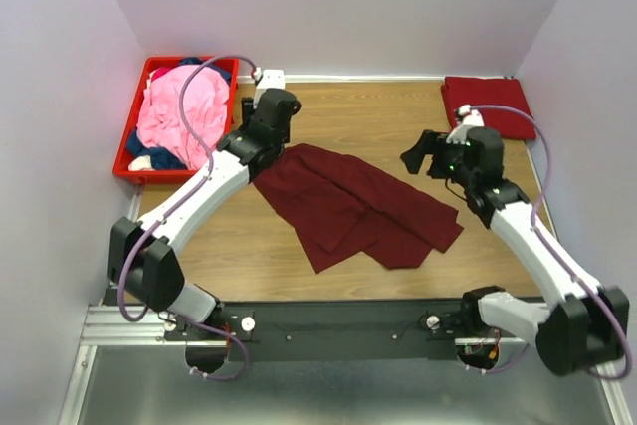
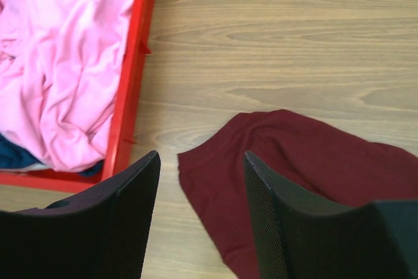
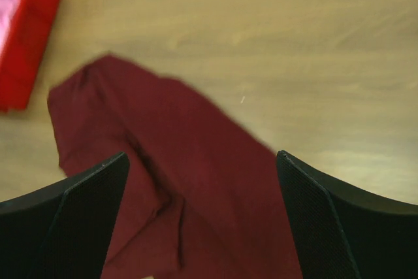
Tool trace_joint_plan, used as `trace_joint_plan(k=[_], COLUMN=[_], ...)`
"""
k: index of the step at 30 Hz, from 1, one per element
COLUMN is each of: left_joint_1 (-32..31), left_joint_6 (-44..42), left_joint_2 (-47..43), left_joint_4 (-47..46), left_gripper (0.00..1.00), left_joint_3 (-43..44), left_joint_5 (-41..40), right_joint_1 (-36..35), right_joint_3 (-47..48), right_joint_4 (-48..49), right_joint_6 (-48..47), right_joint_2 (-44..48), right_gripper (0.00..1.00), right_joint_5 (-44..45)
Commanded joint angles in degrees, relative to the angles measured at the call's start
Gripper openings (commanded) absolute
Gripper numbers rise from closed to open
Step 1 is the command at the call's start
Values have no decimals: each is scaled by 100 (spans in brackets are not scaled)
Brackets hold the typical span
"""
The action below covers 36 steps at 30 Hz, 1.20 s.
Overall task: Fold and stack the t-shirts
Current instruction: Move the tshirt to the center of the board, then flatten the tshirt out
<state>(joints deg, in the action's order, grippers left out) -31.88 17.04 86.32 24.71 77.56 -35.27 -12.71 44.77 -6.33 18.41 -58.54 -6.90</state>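
Note:
The maroon t-shirt (image 1: 363,191) lies crumpled and at a slant, so the robot's right gripper should move back in, pinch its far edge and tug the shirt straighter before folding.
A dark maroon t-shirt (image 1: 353,206) lies crumpled and spread on the wooden table, running from back left to front right. My left gripper (image 1: 271,118) hovers over its back-left corner. In the left wrist view the left gripper (image 2: 201,156) is open, with the maroon t-shirt (image 2: 294,161) lying flat below and not pinched. My right gripper (image 1: 423,154) hangs above the shirt's right side. It is also open (image 3: 202,155), with the maroon t-shirt (image 3: 196,181) beneath it. A pink t-shirt (image 1: 184,111) and a navy one (image 1: 159,158) lie piled in the crate. A folded red t-shirt (image 1: 488,106) sits at the back right.
The red plastic crate (image 1: 127,168) stands at the back left against the wall, its rim (image 2: 130,76) close to my left gripper. White walls close the table on three sides. Bare wood shows behind the maroon shirt and at the front left.

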Motion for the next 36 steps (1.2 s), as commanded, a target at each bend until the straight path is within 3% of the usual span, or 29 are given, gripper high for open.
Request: trace_joint_plan(k=[1, 10, 15, 26, 30, 36], left_joint_1=[217, 736, 736, 744, 736, 736], left_joint_6=[-165, -254, -183, 274, -15, 45], left_joint_2=[-711, -1811, -2207, -2393, -2216, -2155], left_joint_4=[-308, -967, -1599, -1549, -1399, -1408], left_gripper=[61, 61, 64, 76, 75, 72], left_joint_3=[-547, -2086, -2867, -2729, -2623, -2781], left_joint_5=[124, 1662, 2568, 2744, 3078, 2833], right_joint_1=[-100, -1251, -1348, -1357, -1357, -1348], right_joint_3=[408, 945, 1226, 1622, 1543, 1517], right_joint_4=[-825, -1327, -1397, -1792, -1890, -1995], right_joint_6=[382, 294, 487, 1033, 998, 901], right_joint_2=[-1225, -2898, -3418, -3664, -3629, -3585], right_gripper=[100, 100, 100, 100, 100, 100], right_joint_5=[-1138, 82, 21, 1024, 1181, 1551])
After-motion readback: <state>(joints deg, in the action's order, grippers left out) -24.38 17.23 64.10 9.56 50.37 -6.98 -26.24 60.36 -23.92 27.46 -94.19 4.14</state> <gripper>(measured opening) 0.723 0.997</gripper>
